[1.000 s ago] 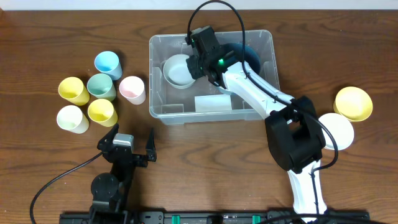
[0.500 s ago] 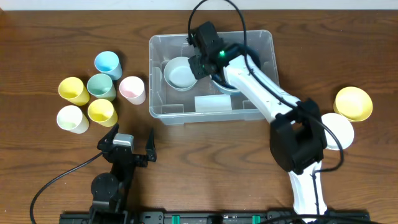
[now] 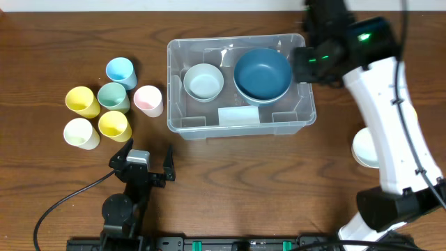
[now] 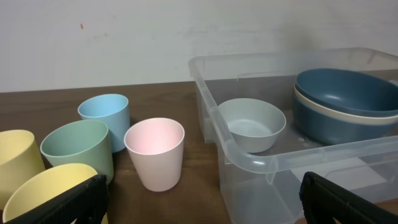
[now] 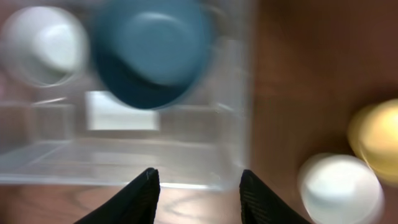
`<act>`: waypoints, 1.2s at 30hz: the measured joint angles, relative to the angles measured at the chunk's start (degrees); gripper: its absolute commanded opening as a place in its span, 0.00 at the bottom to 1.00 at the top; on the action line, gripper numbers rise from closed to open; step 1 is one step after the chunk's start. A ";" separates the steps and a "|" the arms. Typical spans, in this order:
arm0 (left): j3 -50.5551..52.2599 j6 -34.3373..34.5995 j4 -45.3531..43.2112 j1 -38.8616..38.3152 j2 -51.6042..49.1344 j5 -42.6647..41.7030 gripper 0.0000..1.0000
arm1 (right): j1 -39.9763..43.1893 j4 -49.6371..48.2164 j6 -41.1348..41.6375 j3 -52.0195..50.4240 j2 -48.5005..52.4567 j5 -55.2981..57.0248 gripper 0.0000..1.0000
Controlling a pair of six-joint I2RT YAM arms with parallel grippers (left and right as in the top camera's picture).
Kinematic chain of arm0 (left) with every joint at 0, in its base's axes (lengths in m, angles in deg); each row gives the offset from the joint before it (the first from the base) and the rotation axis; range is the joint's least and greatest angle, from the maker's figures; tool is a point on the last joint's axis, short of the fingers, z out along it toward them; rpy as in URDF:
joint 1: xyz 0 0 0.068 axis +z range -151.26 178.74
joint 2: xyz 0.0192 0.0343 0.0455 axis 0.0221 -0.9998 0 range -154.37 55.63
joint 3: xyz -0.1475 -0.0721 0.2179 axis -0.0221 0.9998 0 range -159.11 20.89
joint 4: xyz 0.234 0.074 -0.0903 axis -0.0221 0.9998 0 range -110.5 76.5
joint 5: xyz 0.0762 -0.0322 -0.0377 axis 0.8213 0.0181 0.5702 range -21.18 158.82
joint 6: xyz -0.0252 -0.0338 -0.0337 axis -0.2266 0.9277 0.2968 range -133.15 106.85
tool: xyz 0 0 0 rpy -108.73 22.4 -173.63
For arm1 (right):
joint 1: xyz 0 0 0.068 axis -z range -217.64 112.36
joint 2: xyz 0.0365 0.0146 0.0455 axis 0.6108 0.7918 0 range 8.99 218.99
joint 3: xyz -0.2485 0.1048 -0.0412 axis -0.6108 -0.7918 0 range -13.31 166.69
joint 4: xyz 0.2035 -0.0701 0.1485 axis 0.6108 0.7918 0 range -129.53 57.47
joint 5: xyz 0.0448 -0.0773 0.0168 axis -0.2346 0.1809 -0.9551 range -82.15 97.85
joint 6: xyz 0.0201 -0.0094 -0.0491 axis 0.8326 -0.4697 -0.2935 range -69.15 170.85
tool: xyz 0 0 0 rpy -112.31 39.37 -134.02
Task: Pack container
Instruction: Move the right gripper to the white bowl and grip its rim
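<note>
My right gripper continues to move to the white bowl's rim [image 3: 354, 145] facing the container until its fingers are on both sides of that rim [image 5: 305, 178], because the white bowl's rim there is clear of the yellow bowl.
The clear container [image 3: 188, 125] stands mid-table. It holds a small pale bowl [image 3: 203, 81] and a dark blue bowl [image 3: 263, 73] stacked on a cream bowl. My right gripper [image 3: 311, 64] hovers high over the container's right edge. In the blurred right wrist view it [image 5: 198, 186] is open and empty above the container [image 5: 124, 155] wall, with the blue bowl [image 5: 152, 56] beyond. My left gripper [image 3: 144, 157] rests open near the front edge, empty. The left wrist view shows it [image 4: 202, 205] facing the container [image 4: 249, 158] corner and a pink cup [image 4: 155, 152].
Several cups stand left of the container: blue [image 3: 120, 71], green [image 3: 113, 97], pink [image 3: 148, 100], two yellow [image 3: 82, 102] and white [image 3: 81, 132]. A white bowl [image 5: 341, 186] and a yellow bowl [image 5: 376, 134] sit on the table to the container's right.
My right arm has risen out of the container and swung right to its edge, and its jaws have widened. The blue bowl now shows whole inside. The left arm is still.
</note>
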 measured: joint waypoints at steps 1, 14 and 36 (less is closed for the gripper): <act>0.00 0.00 0.00 0.00 0.00 0.00 0.98 | 2.23 0.96 0.55 -0.15 0.20 0.22 0.43; 0.00 0.00 0.00 0.00 0.00 0.02 0.98 | 18.43 -7.21 5.99 -23.08 -1.27 0.42 0.41; 0.00 0.00 0.00 0.00 0.00 0.00 0.98 | 30.69 -25.20 9.73 -47.84 -4.85 -0.17 0.37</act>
